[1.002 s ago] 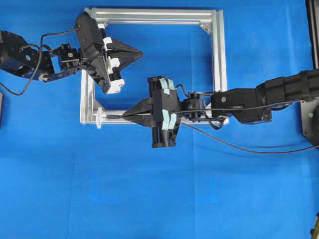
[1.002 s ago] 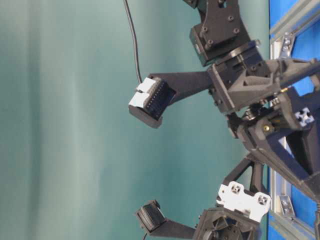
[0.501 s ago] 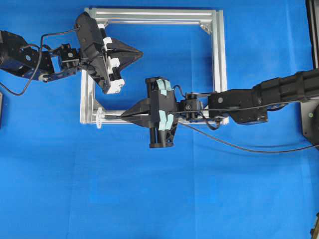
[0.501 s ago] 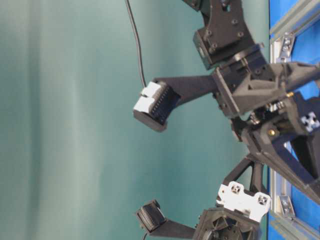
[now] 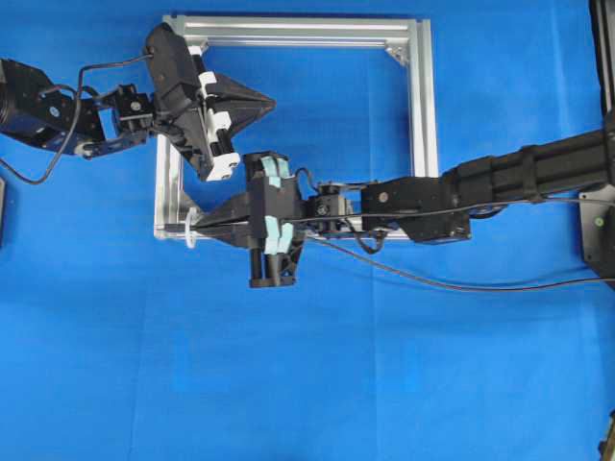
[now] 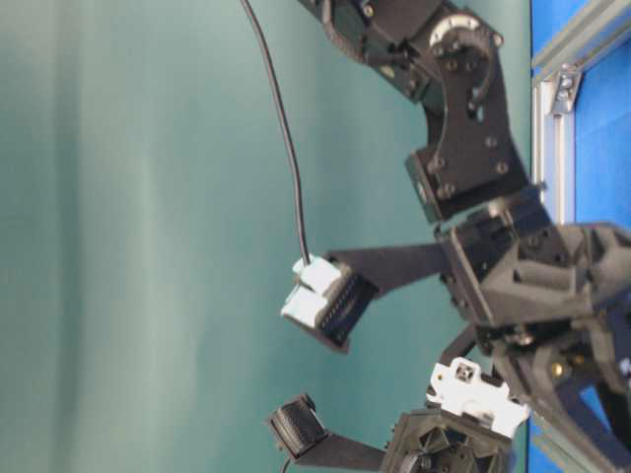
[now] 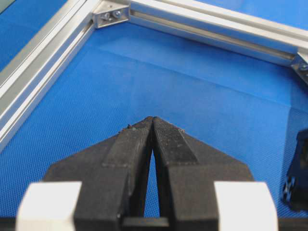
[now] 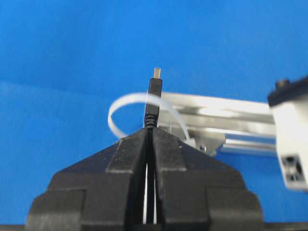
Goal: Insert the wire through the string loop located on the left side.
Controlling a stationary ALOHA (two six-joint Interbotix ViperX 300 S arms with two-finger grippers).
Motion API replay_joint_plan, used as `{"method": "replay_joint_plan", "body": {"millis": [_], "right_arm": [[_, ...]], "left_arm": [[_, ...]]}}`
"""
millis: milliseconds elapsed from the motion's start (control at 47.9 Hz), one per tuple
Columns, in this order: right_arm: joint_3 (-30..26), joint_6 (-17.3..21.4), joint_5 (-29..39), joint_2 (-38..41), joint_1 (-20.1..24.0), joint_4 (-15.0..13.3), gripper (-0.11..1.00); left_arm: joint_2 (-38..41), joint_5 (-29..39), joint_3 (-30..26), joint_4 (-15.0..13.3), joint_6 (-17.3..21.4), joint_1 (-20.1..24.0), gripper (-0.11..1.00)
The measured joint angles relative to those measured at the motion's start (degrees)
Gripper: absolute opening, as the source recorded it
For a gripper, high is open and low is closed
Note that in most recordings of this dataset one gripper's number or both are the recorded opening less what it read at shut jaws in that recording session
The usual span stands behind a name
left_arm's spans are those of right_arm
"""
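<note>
My right gripper is close behind the plug, and the plug is through the string loop (image 5: 190, 229), so next my left gripper grabs the plug's tip (image 8: 157, 73) from the loop's far side.
My right gripper (image 5: 202, 227) (image 8: 152, 129) is shut on the wire, just behind its black plug (image 8: 154, 96). The plug's silvery tip points away from the camera. In the right wrist view the plug crosses the whitish string loop (image 8: 120, 103). From overhead the loop (image 5: 190, 231) sits at the frame's lower left corner, right at my right fingertips, and a thin dark line reaches left past it. The rest of the wire (image 5: 432, 281) trails right across the blue mat. My left gripper (image 5: 269, 99) (image 7: 152, 119) is shut on nothing, hovering inside the frame's upper left.
The square silver aluminium frame (image 5: 420, 115) (image 7: 43, 62) lies on the blue mat; its lower bar (image 8: 226, 115) runs beside the loop. My right arm (image 5: 500, 178) stretches across the frame's lower right. The right wrist camera housing (image 6: 330, 301) shows in the table-level view.
My right gripper has moved left along the frame's lower bar with the wire, bringing the plug up to the loop. The left arm has stayed still.
</note>
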Motion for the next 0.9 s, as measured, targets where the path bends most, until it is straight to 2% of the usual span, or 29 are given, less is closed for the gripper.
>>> {"method": "replay_joint_plan", "body": {"millis": [230,626,898], "right_arm": [[-2.11,0.00,-0.09,1.41,0.00,0.00,0.00],[-2.11,0.00,0.00,1.41,0.00,0.00,0.00],[-2.11,0.00,-0.09,1.41,0.00,0.00,0.00]], "left_arm": [[0.00,0.00,0.09,0.00,0.00,0.00,0.00],[0.00,0.00,0.09,0.00,0.18,0.00,0.00],[-2.20,-0.44,3.78,0.00,0.62,0.18,0.00]]}}
